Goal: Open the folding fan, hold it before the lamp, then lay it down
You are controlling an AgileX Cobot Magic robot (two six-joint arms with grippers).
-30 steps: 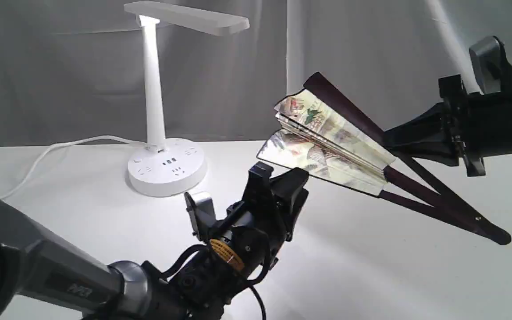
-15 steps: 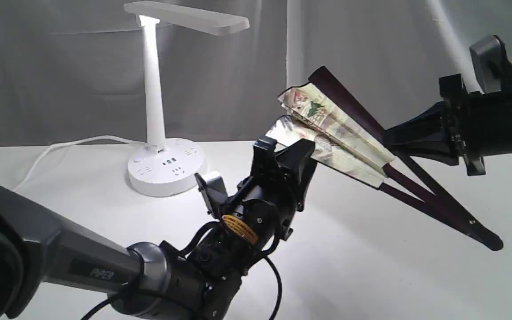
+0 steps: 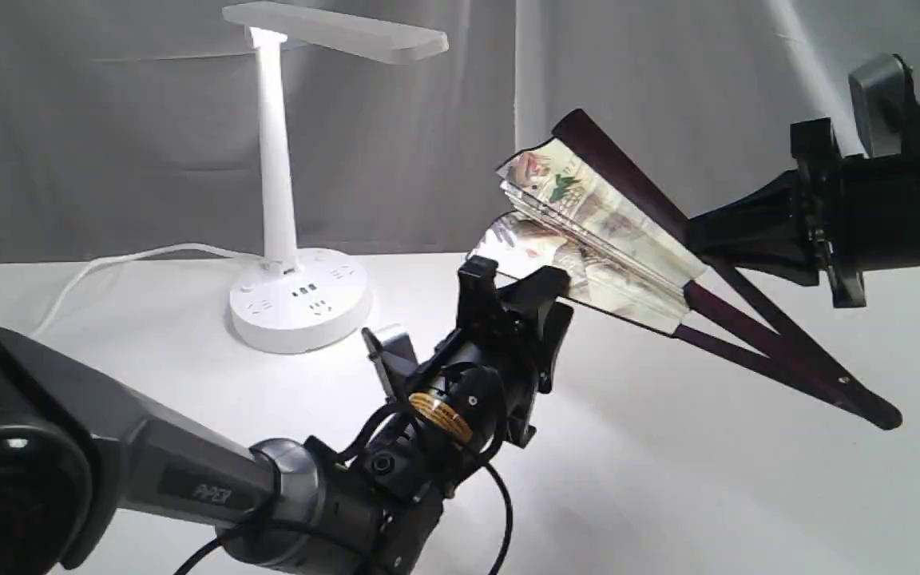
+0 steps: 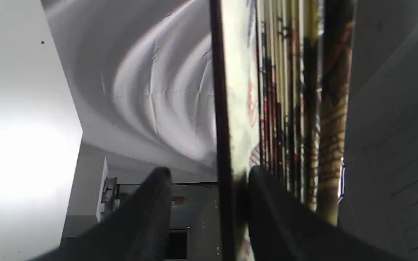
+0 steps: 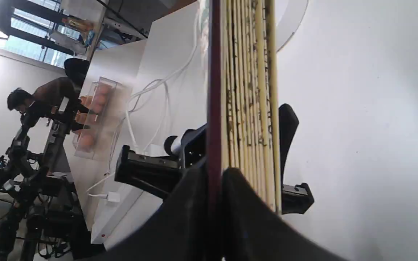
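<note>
The robot will see the bunched pleats (image 3: 598,247) open out into a wide arc when it pulls the guards apart, because both guards meet at the pivot end (image 3: 846,383).
The folding fan (image 3: 596,216) hangs in the air right of centre, only partly spread, its pleats still bunched. My right gripper (image 3: 691,239) is shut on its upper maroon guard (image 5: 214,108) near the paper's inner edge. My left gripper (image 3: 514,275) reaches up from below and stands open. The fan's lower dark guard (image 4: 223,108) lies between its fingers, close to one finger (image 4: 267,203) and apart from the other. The white lamp (image 3: 272,160) stands lit at the back left, well away from the fan.
The lamp's round base (image 3: 300,307) and white cord (image 3: 109,259) lie on the white table (image 3: 668,495). A grey curtain (image 3: 109,120) hangs behind. The fan's pivot end (image 3: 879,415) points down to the right, near the table.
My left arm has risen and moved right until its fingers straddle the fan's lower edge. My right gripper has lifted the fan a little.
</note>
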